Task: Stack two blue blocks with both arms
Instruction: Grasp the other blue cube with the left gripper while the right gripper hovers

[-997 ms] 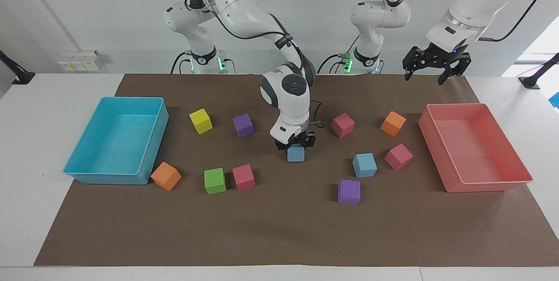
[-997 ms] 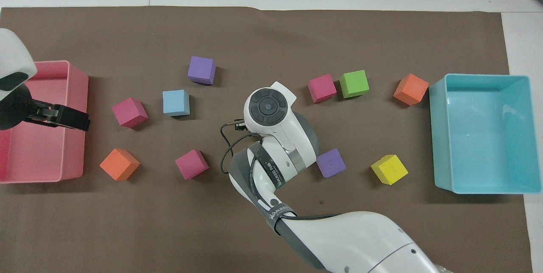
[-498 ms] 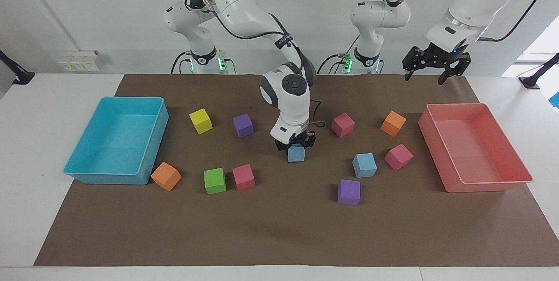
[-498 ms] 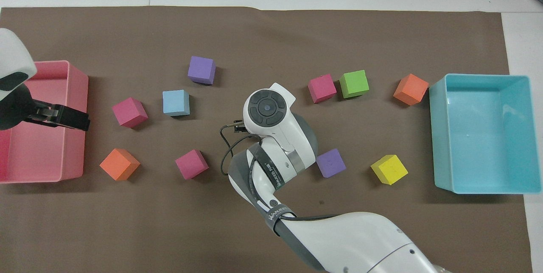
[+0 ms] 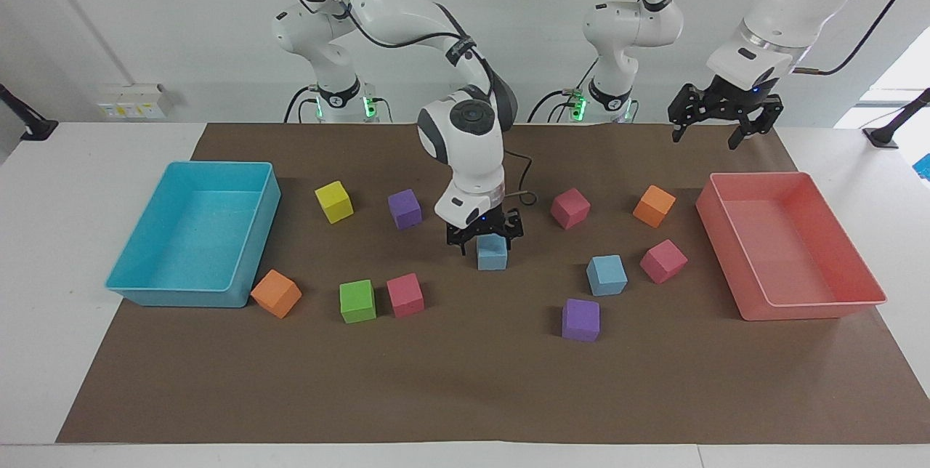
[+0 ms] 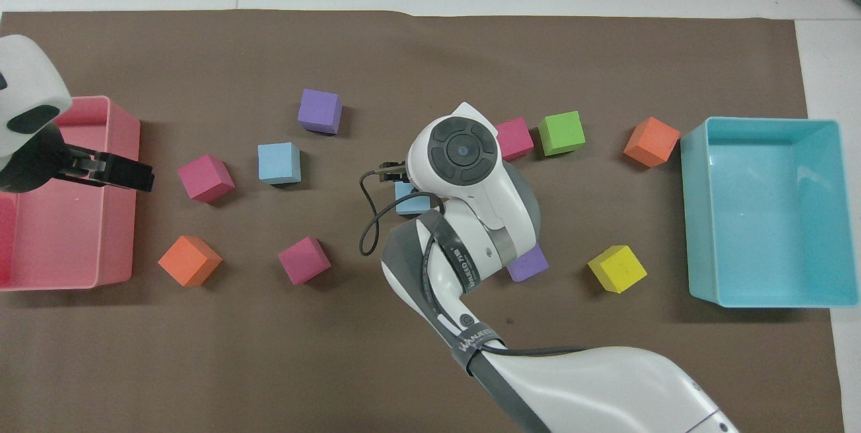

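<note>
I should move my right gripper aside to the right, because it is in the way of the top of the mid-table light-blue block [image 6: 413, 200]. My left gripper will then stack the second light-blue block [image 6: 279, 163] there.
One light-blue block [image 5: 492, 253] sits on the brown mat mid-table; in the overhead view only a corner of it [image 6: 407, 203] shows under the right arm's wrist. My right gripper [image 5: 484, 237] hangs just over it, open, with its fingers spread at either side of the block's top. The second light-blue block [image 5: 607, 275] [image 6: 279, 163] lies apart, toward the left arm's end. My left gripper [image 5: 716, 130] [image 6: 128, 176] is open and empty, raised by the pink tray's edge, and waits there.
A pink tray [image 5: 806, 310] stands at the left arm's end and a cyan tray [image 5: 182, 298] at the right arm's end. Purple [image 5: 580, 320], pink [image 5: 662, 261], orange [image 5: 653, 206], green [image 5: 357, 301] and yellow [image 5: 333, 201] cubes lie scattered on the mat.
My right gripper has opened and risen a little off the mid-table blue block, which stays on the mat. The left gripper has barely shifted.
</note>
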Available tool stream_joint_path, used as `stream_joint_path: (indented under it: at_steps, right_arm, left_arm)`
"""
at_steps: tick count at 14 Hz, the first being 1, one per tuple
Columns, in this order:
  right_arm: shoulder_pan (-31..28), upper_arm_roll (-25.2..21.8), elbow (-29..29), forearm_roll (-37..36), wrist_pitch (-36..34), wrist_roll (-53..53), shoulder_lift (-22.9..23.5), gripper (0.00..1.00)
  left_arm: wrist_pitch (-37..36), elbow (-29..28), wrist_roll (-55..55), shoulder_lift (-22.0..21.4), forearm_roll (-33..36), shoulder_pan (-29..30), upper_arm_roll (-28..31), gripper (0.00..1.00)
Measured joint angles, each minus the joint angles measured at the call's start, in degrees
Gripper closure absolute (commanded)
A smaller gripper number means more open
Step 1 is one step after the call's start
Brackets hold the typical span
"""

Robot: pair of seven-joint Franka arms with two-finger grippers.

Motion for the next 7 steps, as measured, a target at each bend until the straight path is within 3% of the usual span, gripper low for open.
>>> stream_joint_path:
  at_steps: [5, 7]
  right_arm:
    - [-4.99, 0.11, -0.07, 1.17, -3.19, -0.56, -3.33, 0.00]
    - [-5.46, 0.16, -0.35, 9.30, -5.07, -1.58, -3.74, 0.00]
  left_arm:
    - [8.62, -5.48, -0.33, 1.28, -0.03, -0.93, -0.69, 0.00]
    - [11.95, -7.87, -2.24, 1.60, -0.04, -1.50, -0.70, 0.00]
